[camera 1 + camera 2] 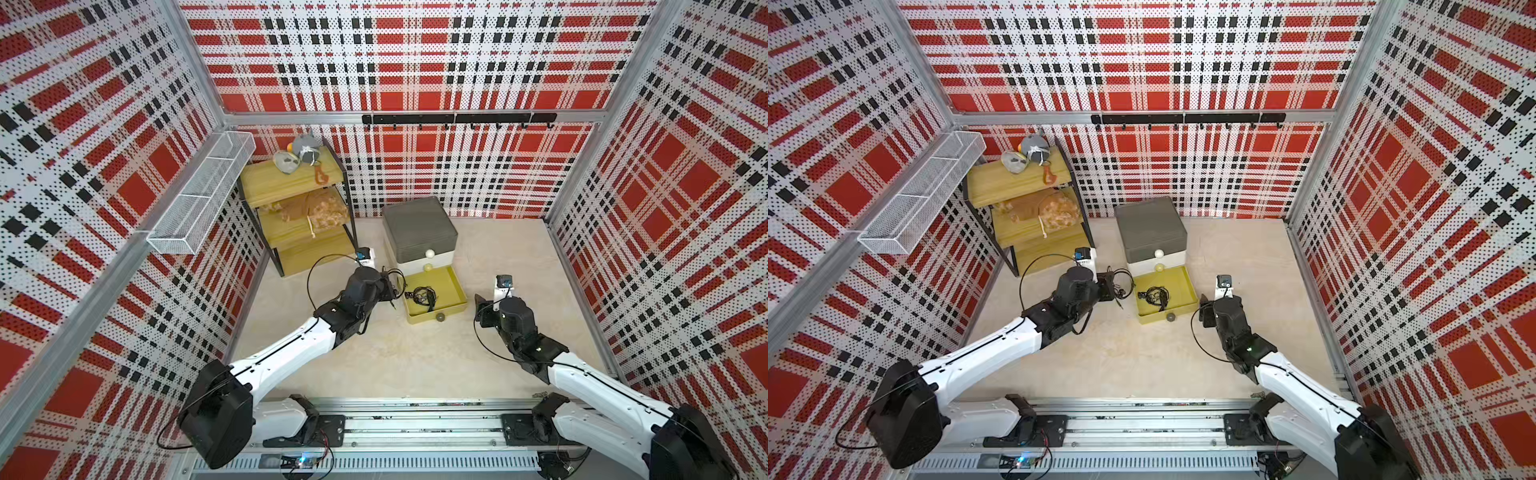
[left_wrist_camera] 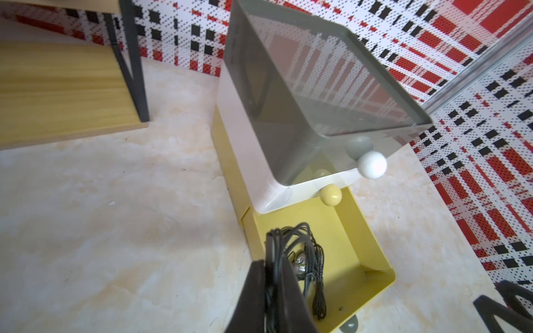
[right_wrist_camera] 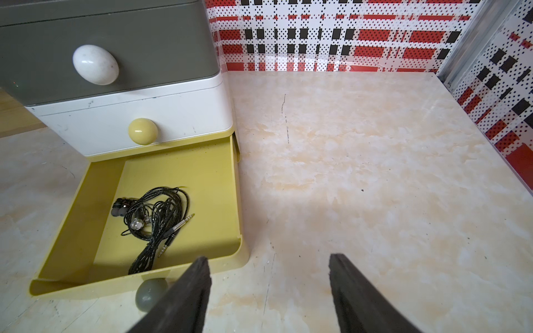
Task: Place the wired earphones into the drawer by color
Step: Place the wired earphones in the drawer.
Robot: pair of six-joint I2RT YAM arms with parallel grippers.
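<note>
My left gripper is carrying its black bundle and should go on until it hangs over the level's bottom (image 1: 444,284), then let go, as the open mustard level holds matching black wired earphones (image 1: 422,298).
The drawer (image 1: 417,224) (image 1: 1148,226) stands at the back middle, its dark grey and white tiers pushed in. Its mustard bottom tier (image 1: 420,319) (image 3: 236,201) is pulled open. Inside lies a tangle of black wired earphones (image 1: 422,296) (image 1: 1154,296) (image 3: 155,219). My left gripper (image 1: 392,291) (image 1: 1115,289) (image 2: 274,291) hovers just left of the open tier, shut on another black earphone bundle (image 1: 395,275) (image 2: 272,253) whose loops hang from the jaws. My right gripper (image 1: 482,307) (image 1: 1204,309) (image 3: 268,258) is open and empty, low by the tier's front right corner.
A yellow wooden shelf rack (image 1: 299,216) with soft items stands at the back left, close to my left arm. A white wire basket (image 1: 199,195) hangs on the left wall, and a black hook rail (image 1: 457,118) is on the back wall. The tier's grey knob (image 3: 151,291) juts forward.
</note>
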